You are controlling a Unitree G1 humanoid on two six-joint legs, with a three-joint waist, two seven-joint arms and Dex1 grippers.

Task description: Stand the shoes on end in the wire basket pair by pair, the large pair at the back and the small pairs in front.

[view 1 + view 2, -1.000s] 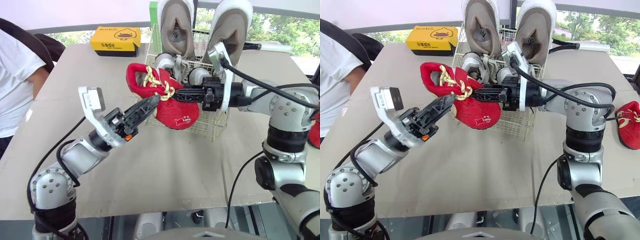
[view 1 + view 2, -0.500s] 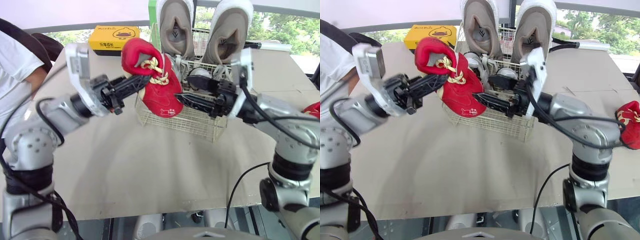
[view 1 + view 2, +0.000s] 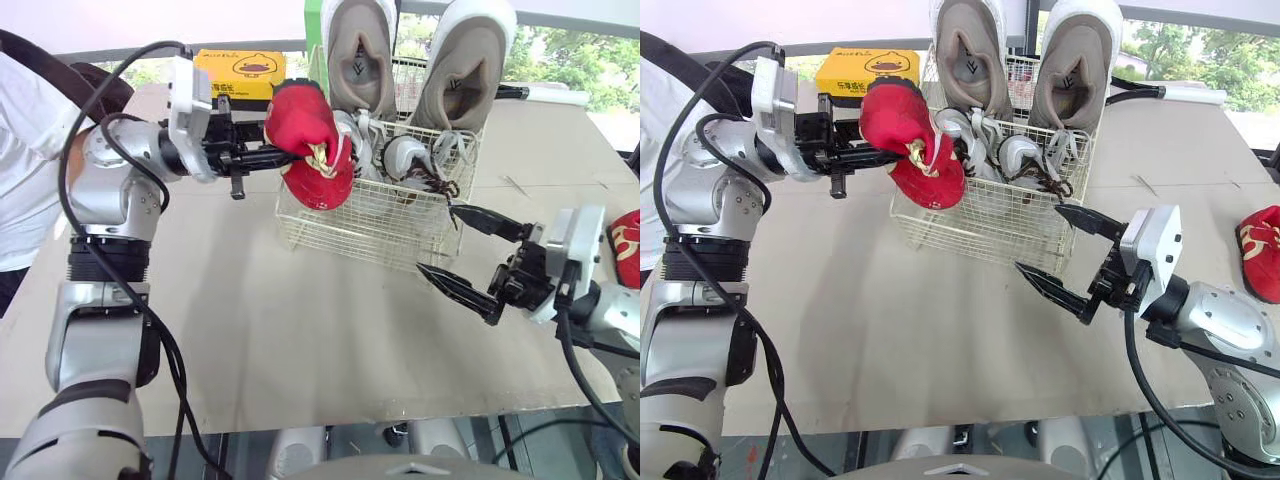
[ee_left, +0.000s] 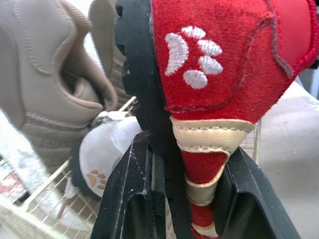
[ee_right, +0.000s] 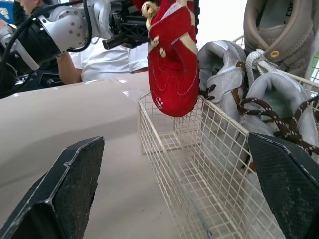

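I expect the other red shoe [image 3: 627,250] to tip at an angle when I lower it in, because the front row of the wire basket is a long open slot [image 3: 400,215].
My left gripper [image 3: 283,156] is shut on a small red shoe [image 3: 311,146], which hangs toe-down over the front left corner of the wire basket [image 3: 352,236]. The left wrist view shows the red shoe [image 4: 224,64] clamped between both fingers [image 4: 128,199]. Two large beige shoes [image 3: 356,52] stand on end at the back of the basket, with a small grey pair [image 3: 402,158] in front of them. My right gripper [image 3: 434,237] is open and holds nothing, just off the basket's front right corner. A second red shoe [image 3: 1260,250] lies on the table at the far right.
A yellow box [image 3: 238,73] sits at the back of the table, left of the basket. A person in a white shirt [image 3: 28,150] stands at the table's left edge. The basket's front left cell [image 5: 172,142] is bare beneath the hanging shoe.
The red shoe passed from my right gripper to my left, which closed on it and swung it up over the basket. The right gripper opened and drew back toward the near right.
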